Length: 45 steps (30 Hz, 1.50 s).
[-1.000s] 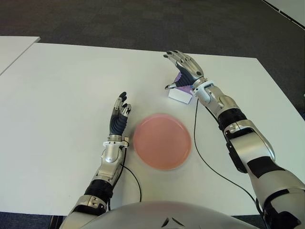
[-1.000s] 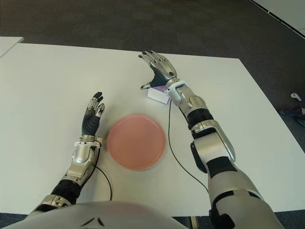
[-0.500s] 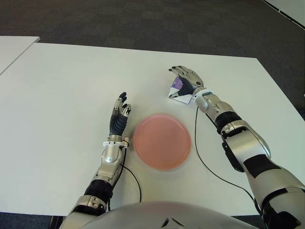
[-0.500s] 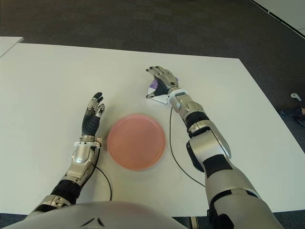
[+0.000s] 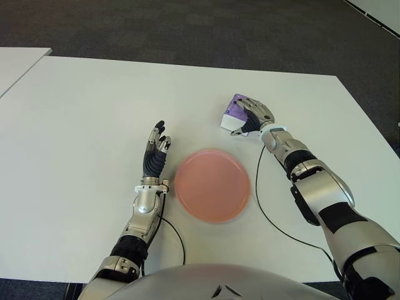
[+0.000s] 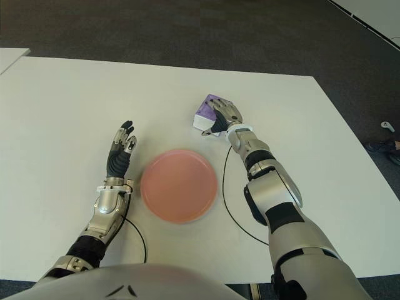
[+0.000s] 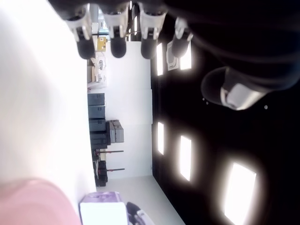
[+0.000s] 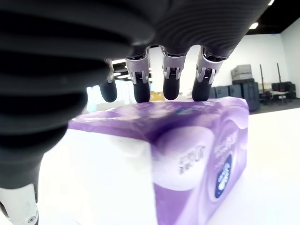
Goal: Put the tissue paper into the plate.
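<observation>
The tissue paper (image 5: 235,110) will keep its block shape when I carry it to the plate, because the flat white side (image 5: 233,123) has straight edges.
The tissue paper is a purple and white pack (image 5: 231,114) lying on the white table (image 5: 81,125), beyond the plate's right side. My right hand (image 5: 253,115) covers it from the right. In the right wrist view the fingers (image 8: 171,75) stretch straight over the pack's (image 8: 187,140) top, and the thumb (image 8: 18,206) stays apart at its white side, so the hand is open. The pink round plate (image 5: 182,181) sits at the table's middle and holds nothing. My left hand (image 5: 156,150) shows just left of the plate, fingers straight and open.
A black cable (image 5: 261,200) runs from my right wrist across the table, past the plate's right rim. The table's far edge and right edge border dark carpet (image 5: 187,25). Another white table's corner (image 5: 15,59) shows at far left.
My right hand dropped from a raised, spread pose above the pack down onto it, fingers now lying across its top. The pack, plate and left hand kept their places.
</observation>
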{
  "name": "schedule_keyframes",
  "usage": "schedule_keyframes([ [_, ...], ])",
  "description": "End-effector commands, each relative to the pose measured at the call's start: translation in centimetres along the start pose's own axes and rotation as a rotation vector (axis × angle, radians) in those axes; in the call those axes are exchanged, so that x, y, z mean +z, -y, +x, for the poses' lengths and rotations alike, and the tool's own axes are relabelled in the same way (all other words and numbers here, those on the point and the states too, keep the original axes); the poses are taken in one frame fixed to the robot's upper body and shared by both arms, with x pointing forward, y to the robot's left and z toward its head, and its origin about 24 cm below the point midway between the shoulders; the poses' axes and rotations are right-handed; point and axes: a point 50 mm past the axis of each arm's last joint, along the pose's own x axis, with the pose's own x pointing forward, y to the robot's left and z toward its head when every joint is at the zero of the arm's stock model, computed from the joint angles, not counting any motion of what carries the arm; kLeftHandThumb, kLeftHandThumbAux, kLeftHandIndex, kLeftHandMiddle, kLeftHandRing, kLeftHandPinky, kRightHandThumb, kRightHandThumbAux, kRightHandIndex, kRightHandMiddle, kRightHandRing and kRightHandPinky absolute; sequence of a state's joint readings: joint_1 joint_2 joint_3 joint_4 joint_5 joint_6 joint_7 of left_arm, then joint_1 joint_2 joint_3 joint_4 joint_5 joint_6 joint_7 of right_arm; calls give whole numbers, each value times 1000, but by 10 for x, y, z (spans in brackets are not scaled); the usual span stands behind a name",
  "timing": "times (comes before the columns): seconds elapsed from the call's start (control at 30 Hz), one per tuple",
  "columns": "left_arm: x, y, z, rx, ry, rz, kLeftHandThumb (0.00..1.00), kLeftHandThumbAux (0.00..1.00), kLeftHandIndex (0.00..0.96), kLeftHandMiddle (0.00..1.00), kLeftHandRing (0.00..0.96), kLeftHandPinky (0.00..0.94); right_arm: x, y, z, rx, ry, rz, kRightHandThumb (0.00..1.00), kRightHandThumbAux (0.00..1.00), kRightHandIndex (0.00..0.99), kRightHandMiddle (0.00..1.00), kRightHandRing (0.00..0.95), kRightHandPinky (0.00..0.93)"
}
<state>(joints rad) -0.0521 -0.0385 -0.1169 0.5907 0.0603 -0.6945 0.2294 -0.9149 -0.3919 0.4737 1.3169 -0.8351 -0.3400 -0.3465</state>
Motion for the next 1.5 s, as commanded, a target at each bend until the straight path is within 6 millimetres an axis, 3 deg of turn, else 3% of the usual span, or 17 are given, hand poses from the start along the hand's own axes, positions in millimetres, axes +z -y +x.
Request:
schedule_keyframes([
  [0.03,-61,-32,-90,-3,-365,174,0,372,0,0,0,0,-7,-12,-6,20,-66,13,185,650,0,3,0,0],
  [1.07,-62,-31,-87,15,-394,165,0,373,0,0,0,0,-14,-49,-26,94,-147,69,177,659,0,5,0,0],
  [1.5,-59,-29,-85,2,-356,178,0,376,0,0,0,0,-20,-65,-42,151,-86,-23,197,670,0,23,0,0],
])
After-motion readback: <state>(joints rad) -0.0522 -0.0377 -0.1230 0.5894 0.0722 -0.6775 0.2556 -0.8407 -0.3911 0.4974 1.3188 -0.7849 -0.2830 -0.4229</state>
